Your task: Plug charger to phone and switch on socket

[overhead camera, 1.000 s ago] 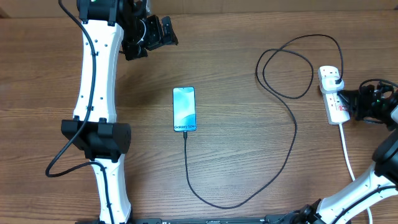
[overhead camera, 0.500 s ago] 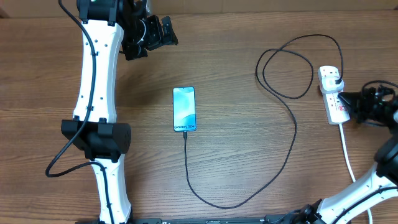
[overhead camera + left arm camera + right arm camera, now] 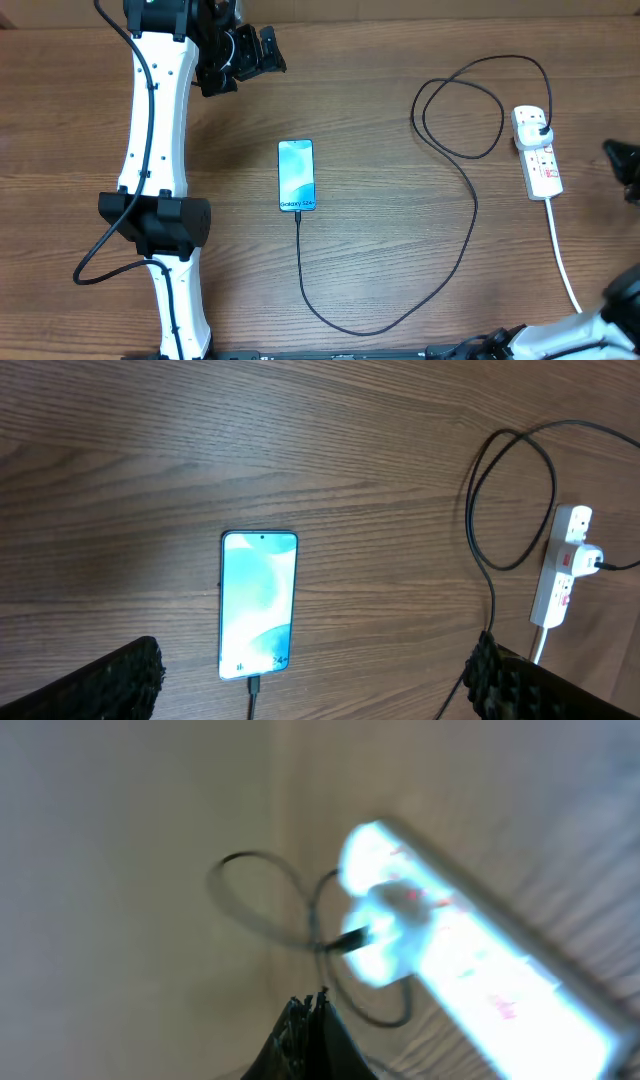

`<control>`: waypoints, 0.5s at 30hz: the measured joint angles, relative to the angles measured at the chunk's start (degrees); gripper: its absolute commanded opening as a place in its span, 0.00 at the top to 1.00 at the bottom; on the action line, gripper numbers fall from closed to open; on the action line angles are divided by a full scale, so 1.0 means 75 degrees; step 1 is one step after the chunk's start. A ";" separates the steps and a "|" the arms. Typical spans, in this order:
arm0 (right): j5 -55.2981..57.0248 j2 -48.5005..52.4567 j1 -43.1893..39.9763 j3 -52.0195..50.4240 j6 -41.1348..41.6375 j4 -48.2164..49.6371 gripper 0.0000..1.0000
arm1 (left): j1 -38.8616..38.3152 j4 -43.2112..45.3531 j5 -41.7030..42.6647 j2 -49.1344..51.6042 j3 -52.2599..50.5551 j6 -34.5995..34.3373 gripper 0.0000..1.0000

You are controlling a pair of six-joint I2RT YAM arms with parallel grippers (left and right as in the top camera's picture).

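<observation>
My right gripper should keep going up until it is open above the power strip, now that the connector is in the phone's port [image 3: 298, 214] and the charger is in the power strip [image 3: 541, 165].
The phone [image 3: 296, 176] lies face up mid-table with its blue-teal screen lit; it also shows in the left wrist view [image 3: 258, 603]. The black charger cable [image 3: 462, 215] runs from the phone's bottom edge, loops right and ends in a white plug seated in the white power strip [image 3: 538, 152]. The connector tip [image 3: 254, 684] sits in the phone's port. My left gripper [image 3: 244, 55] is open, high at the back left, far from the phone. My right gripper [image 3: 312, 1010] is shut and empty, at the far right edge [image 3: 625, 165], apart from the socket [image 3: 470, 950], which is blurred.
The power strip's thick white cord [image 3: 562, 255] runs toward the front right. The cable's loop [image 3: 460, 105] lies left of the strip. The left arm [image 3: 155, 150] stretches along the table's left side.
My right gripper has pulled back from the power strip's side to the right edge of the overhead view. The left arm, phone and cable have not moved.
</observation>
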 measured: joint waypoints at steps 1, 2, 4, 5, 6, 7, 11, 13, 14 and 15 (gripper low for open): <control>-0.0023 -0.0297 0.0038 0.0000 -0.0050 -0.0061 0.96 | 0.0000 0.0003 0.0000 0.0000 0.0000 0.0003 0.00; -0.0041 -0.0589 0.0085 0.0000 -0.0079 -0.0117 0.96 | 0.0000 0.0000 0.0000 0.0000 0.0000 0.0003 0.00; -0.0087 -0.1192 0.0213 0.0000 -0.0192 -0.0213 0.96 | 0.0000 0.0000 0.0000 0.0000 0.0000 0.0003 0.00; -0.0114 -0.1489 0.0294 0.0000 -0.0262 -0.0271 0.96 | 0.0000 0.0003 0.0000 0.0000 0.0000 0.0003 0.00; -0.0134 -0.1751 0.0388 0.0000 -0.0326 -0.0329 0.96 | 0.0000 0.0000 0.0000 0.0000 0.0000 0.0003 0.00; -0.0137 -0.1990 0.0493 0.0000 -0.0385 -0.0423 0.96 | 0.0000 0.0003 0.0000 0.0000 0.0000 0.0003 0.00; 0.0134 -0.3031 0.1268 0.0000 -0.0720 -0.0935 0.96 | 0.0000 0.0000 0.0000 0.0000 0.0000 0.0000 0.00; 0.0522 -0.3439 0.1716 0.0000 -0.0880 -0.1300 0.96 | 0.0000 0.0003 0.0000 0.0000 0.0000 0.0003 0.00; 0.0758 -0.3678 0.2011 0.0000 -0.0973 -0.1416 0.96 | 0.0000 0.0003 0.0000 0.0000 0.0000 0.0003 0.00; 0.0988 -0.3899 0.2302 0.0000 -0.1064 -0.1542 0.96 | 0.0000 0.0006 0.0000 0.0000 0.0000 0.0003 0.00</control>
